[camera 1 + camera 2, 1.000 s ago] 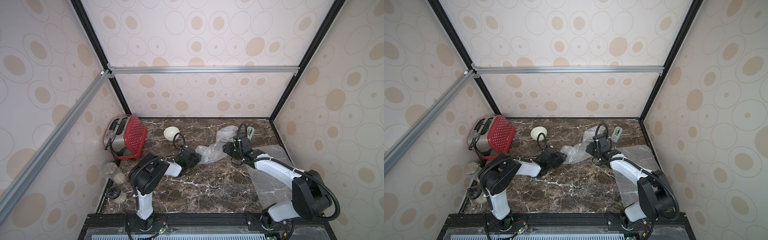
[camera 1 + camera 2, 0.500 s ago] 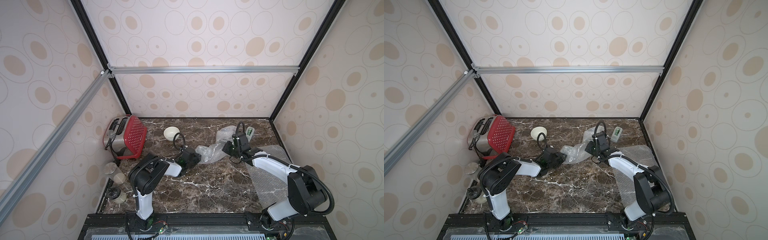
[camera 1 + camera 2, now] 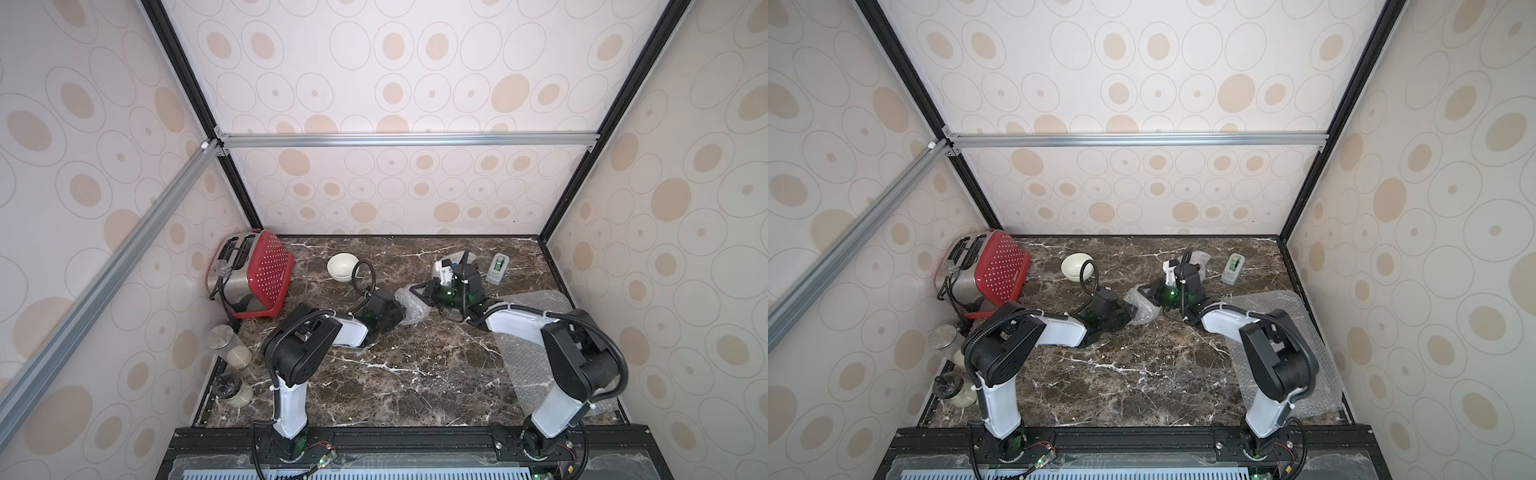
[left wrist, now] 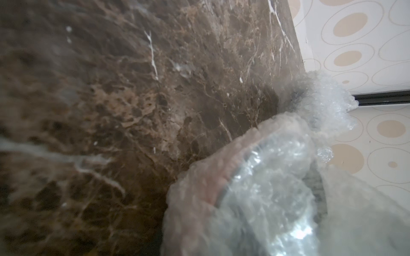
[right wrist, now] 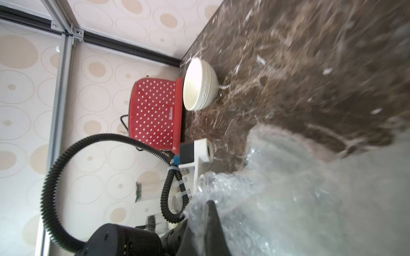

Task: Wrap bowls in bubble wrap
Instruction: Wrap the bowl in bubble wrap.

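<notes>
Loose bubble wrap bulges over the bowl's opening by my left gripper. My right gripper should pin it inside while my left gripper grabs the bowl's side.
A crumpled bundle of bubble wrap lies mid-table between my two grippers. My left gripper holds it from the left, and in the left wrist view the wrap fills the lower right with a round rim showing through it. My right gripper is shut on a fold of the wrap from the right. A plain cream bowl stands bare behind the left arm. A flat bubble wrap sheet lies under the right arm.
A red dotted toaster stands at the back left, with two lidded glass jars along the left edge. A small pale object with a green middle sits at the back right. The marble table stretches in front of the arms.
My right gripper has closed on the wrap and moved left toward the left gripper. The spread wrap is now partly hidden behind the right gripper. The left arm has stayed put.
</notes>
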{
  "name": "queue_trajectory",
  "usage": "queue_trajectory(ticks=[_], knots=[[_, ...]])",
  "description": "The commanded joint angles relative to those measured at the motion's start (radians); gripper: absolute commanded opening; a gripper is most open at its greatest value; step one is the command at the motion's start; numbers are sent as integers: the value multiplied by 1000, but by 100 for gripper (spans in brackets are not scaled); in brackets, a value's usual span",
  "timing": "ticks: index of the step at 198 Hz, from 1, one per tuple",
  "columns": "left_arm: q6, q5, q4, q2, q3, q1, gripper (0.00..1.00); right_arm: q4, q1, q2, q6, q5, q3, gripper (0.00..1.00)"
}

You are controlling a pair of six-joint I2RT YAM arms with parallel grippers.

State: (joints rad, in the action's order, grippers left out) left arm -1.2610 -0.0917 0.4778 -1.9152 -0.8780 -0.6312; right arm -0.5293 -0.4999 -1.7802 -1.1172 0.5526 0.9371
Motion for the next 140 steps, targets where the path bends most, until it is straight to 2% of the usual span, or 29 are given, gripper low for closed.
queue_trajectory(ticks=[1, 26, 42, 60, 79, 108, 122, 140], knots=[[30, -15, -46, -22, -36, -9, 35, -255, -33, -95, -194, 130, 13, 0], [38, -15, -54, -22, -36, -9, 35, -269, -52, -163, -206, 127, -9, 0], [43, -19, -54, -22, -35, -9, 35, -194, -51, -158, -158, 109, -27, 0], [46, -20, -53, -24, -36, -8, 36, -28, -51, -136, -67, 87, -9, 0], [57, -24, -63, -21, -47, -9, 36, 238, -52, -105, 69, 48, 48, 0], [78, -23, -77, -2, -56, -9, 37, 595, -63, -55, 267, -115, 132, 0], [89, -23, -80, 8, -55, -9, 38, 679, -65, -68, 315, -155, 167, 0], [96, -26, -82, 20, -50, -8, 40, 701, -77, -97, 332, -169, 195, 0]])
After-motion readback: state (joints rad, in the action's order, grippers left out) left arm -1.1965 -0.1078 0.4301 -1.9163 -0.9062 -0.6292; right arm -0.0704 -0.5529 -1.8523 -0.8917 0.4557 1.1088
